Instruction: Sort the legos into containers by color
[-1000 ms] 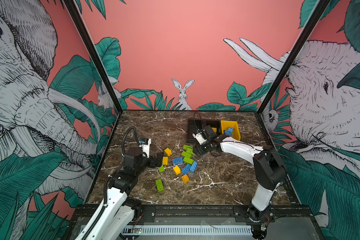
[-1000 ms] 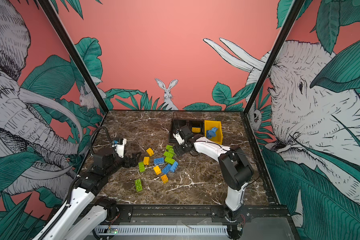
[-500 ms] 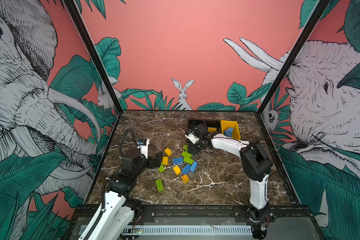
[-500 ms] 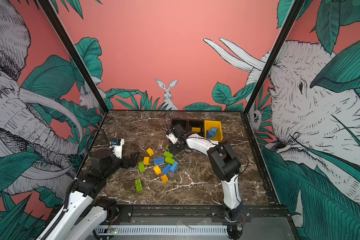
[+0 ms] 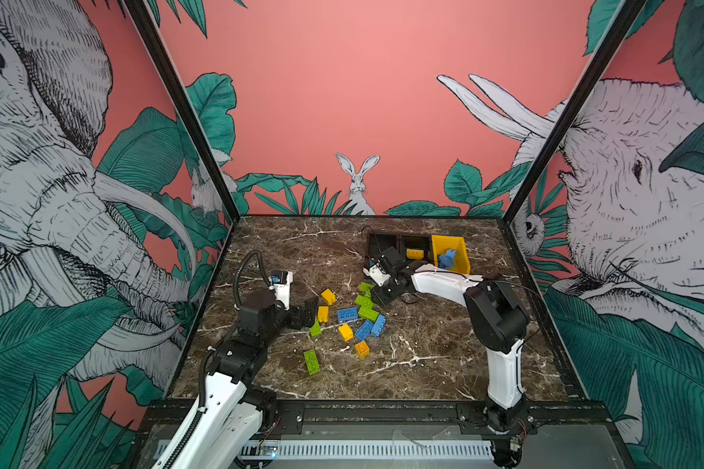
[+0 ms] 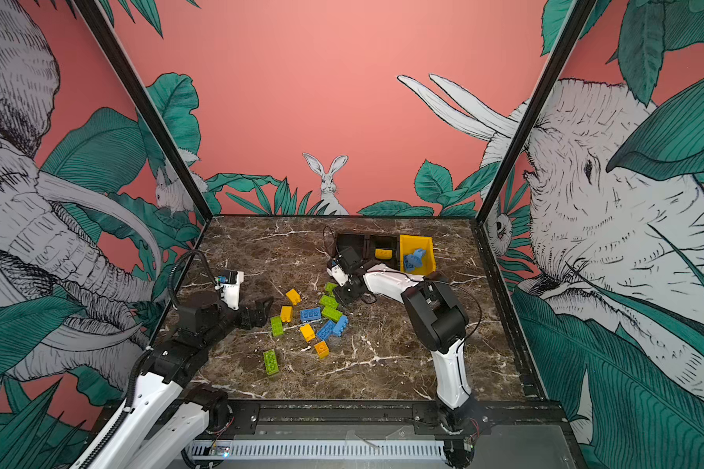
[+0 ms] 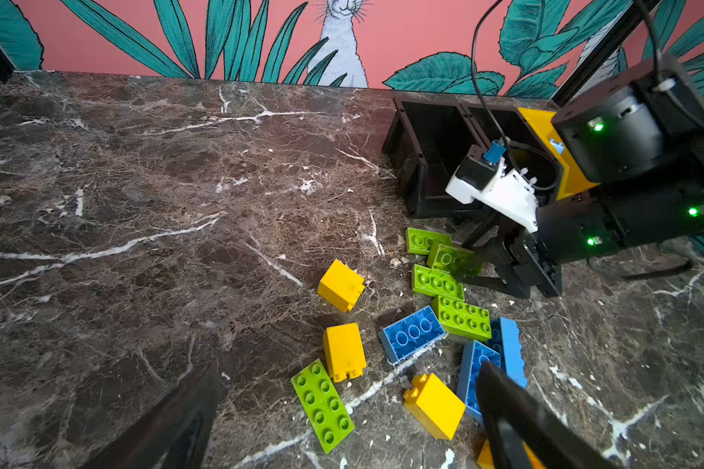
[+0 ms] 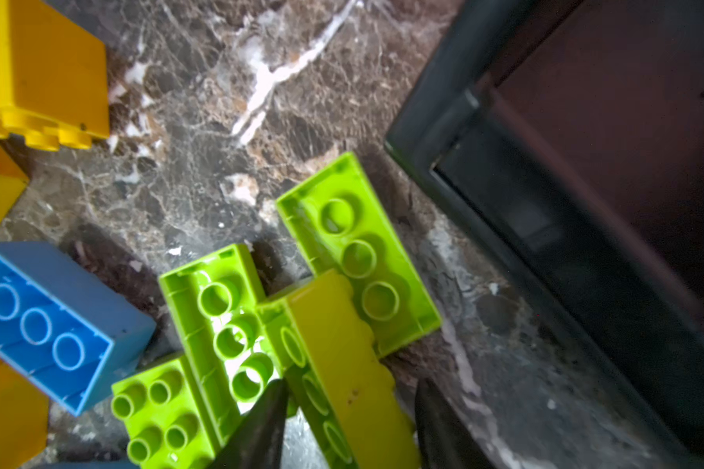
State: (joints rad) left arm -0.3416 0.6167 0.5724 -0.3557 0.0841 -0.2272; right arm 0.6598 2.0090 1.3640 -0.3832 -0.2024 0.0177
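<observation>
The lime green lego is on its side, wedged [image 8: 328, 287] among other green ones. My right gripper should open, tip it over flat beside them [image 8: 348, 371] and take hold of it.
Loose legos lie mid-table in both top views: yellow [image 5: 328, 296], blue [image 5: 347, 314] and lime green [image 5: 311, 361]. My right gripper [image 5: 372, 293] [image 8: 350, 385] is low at the pile's far end, just in front of the black containers [image 5: 381, 243]. It is shut on a lime green lego [image 8: 342, 345] [image 7: 450, 260] that lies on its side among other green ones. My left gripper [image 5: 307, 310] [image 7: 348, 422] hangs open over the pile's left edge, holding nothing. The second black bin holds a yellow brick [image 5: 415, 253]. The yellow container [image 5: 462, 260] holds blue bricks [image 5: 448, 258].
A black cable loop [image 5: 411, 299] rests on the marble beside my right wrist. The printed enclosure walls and black corner posts [image 5: 545, 162] close in the sides and back. The black bin's front wall [image 8: 504, 203] stands a short way from the brick between my right gripper's jaws.
My right gripper swung from the bins leftward and down onto the green bricks, and its jaws narrowed around one. My left arm barely moved and stayed open.
</observation>
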